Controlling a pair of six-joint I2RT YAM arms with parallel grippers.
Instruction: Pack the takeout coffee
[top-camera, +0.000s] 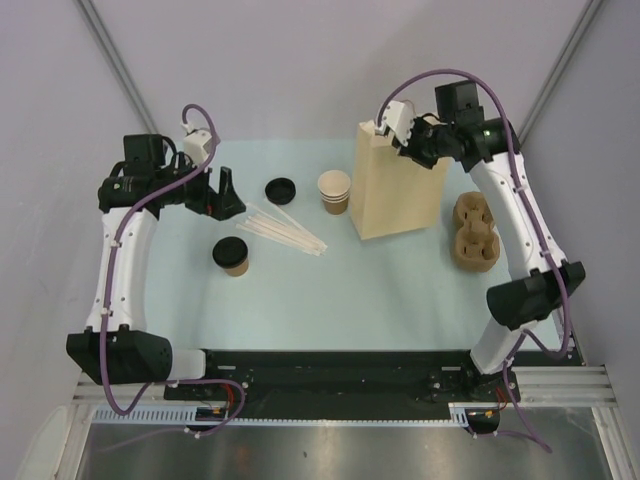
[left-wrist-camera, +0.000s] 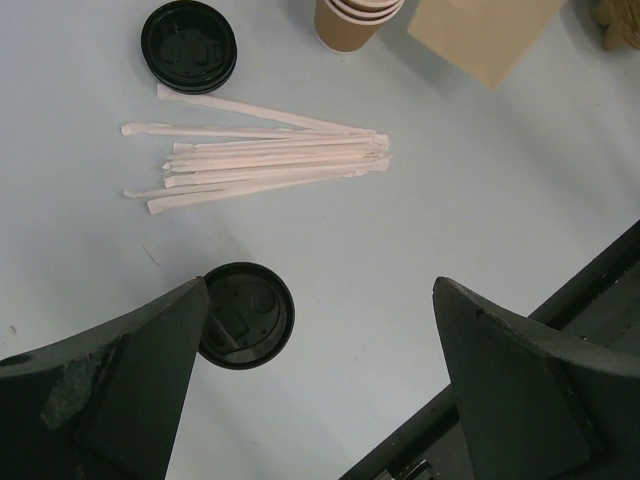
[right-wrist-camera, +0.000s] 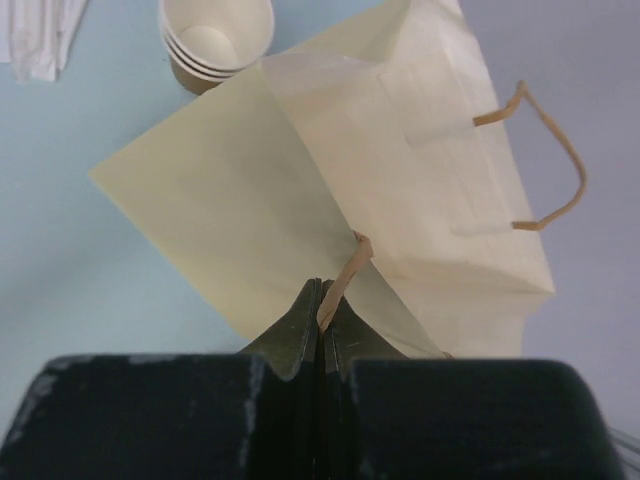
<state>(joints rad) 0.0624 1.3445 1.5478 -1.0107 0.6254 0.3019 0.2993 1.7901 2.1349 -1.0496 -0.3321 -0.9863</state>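
Observation:
My right gripper should keep pulling the cream paper bag to the table's front (top-camera: 350, 308) and let go there, because the bag is upright by its near handle (right-wrist-camera: 352, 264) and that place is open.
The takeout coffee (top-camera: 231, 255), a small brown cup with a black lid, stands on the table's left side. In the left wrist view the takeout coffee (left-wrist-camera: 245, 315) shows from above beside the left finger. My left gripper (top-camera: 228, 195) (left-wrist-camera: 320, 290) hangs open above the table behind it, holding nothing. The cream paper bag (top-camera: 400, 190) (right-wrist-camera: 400, 150) hangs from my right gripper at the back right. My right gripper (top-camera: 408, 140) (right-wrist-camera: 322, 290) is shut on the bag's near brown handle (right-wrist-camera: 345, 270) at the bag's top edge. The far handle (right-wrist-camera: 555, 170) hangs free.
A stack of lidless cups (top-camera: 334, 191) (left-wrist-camera: 355, 20) (right-wrist-camera: 215, 40) stands left of the bag. A loose black lid (top-camera: 281, 189) (left-wrist-camera: 188, 45) and several wrapped straws (top-camera: 285, 232) (left-wrist-camera: 270, 160) lie mid-table. A pulp cup carrier (top-camera: 474, 232) sits right of the bag.

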